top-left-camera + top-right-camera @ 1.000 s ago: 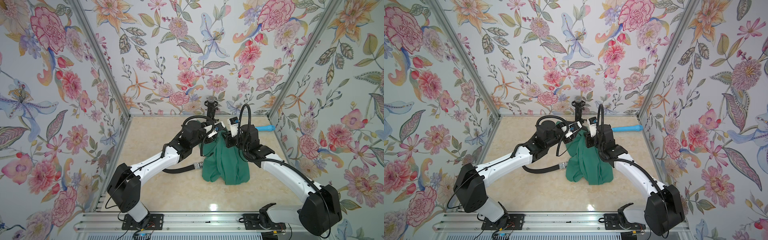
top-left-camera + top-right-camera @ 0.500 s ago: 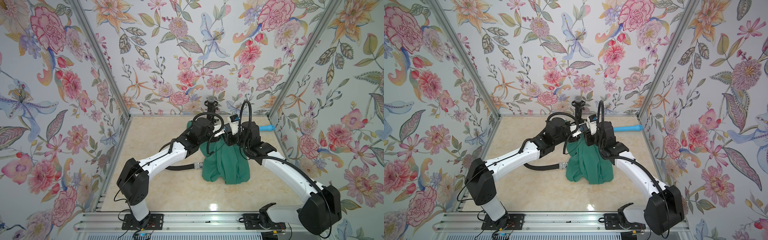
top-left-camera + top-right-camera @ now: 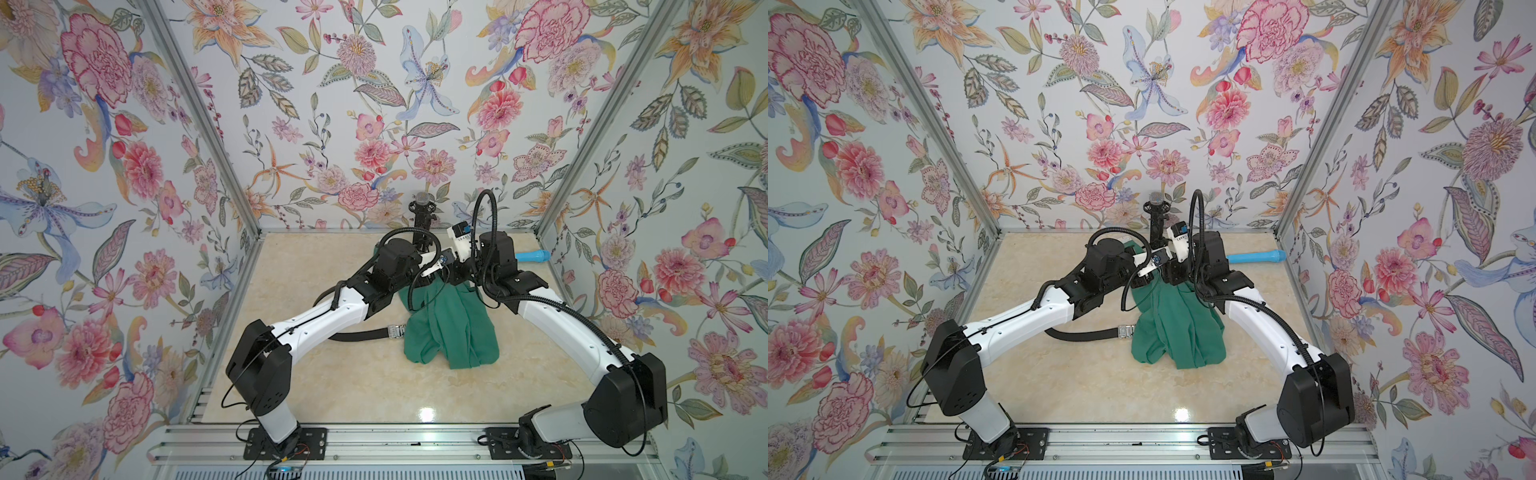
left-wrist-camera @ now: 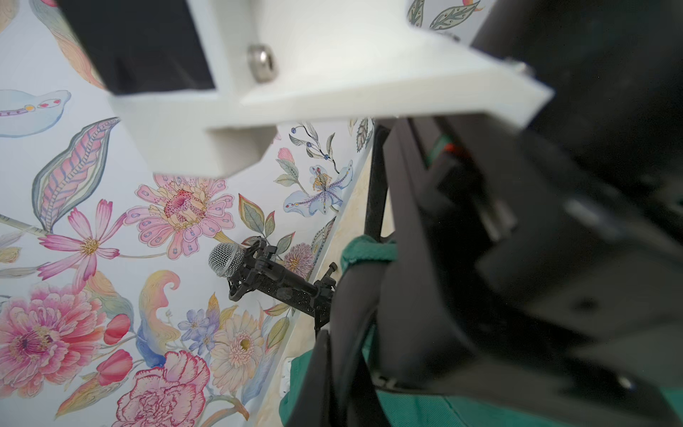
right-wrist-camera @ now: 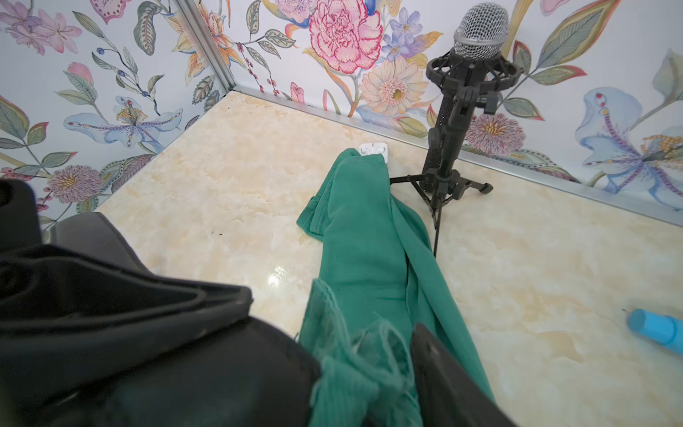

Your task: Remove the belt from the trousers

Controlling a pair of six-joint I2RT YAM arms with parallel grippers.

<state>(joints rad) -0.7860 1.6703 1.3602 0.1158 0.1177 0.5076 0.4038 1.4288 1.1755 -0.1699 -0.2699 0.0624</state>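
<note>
The belt in my left gripper runs through the teal loop [image 4: 367, 251]. My right gripper should hold the trousers [image 5: 364, 363] while my left gripper pulls the belt out.
The teal trousers [image 3: 451, 328] [image 3: 1177, 328] lie heaped mid-table, their top edge raised where both grippers meet. The black belt [image 3: 361, 334] [image 3: 1088, 334] runs leftwards over the table from its silver buckle [image 3: 395, 331], beside the heap, and passes under my left arm. In the left wrist view my left gripper [image 4: 334, 388] is shut on a black strap, the belt [image 4: 351, 295], which passes through a teal loop [image 4: 366, 251]. My right gripper [image 5: 366, 351] has its fingers apart, with frayed trousers [image 5: 366, 258] fabric bunched between them.
A microphone on a black tripod [image 3: 422, 208] [image 5: 476, 33] stands at the back wall, just behind the grippers. A blue cylinder [image 3: 532, 255] [image 5: 654, 332] lies at the back right. A small white case [image 5: 373, 149] sits by the far trouser end. Flowered walls close three sides.
My left arm has come down a little at the raised trouser top and its jaws have shut. The right gripper's jaws have opened. The heap and buckle lie as before.
</note>
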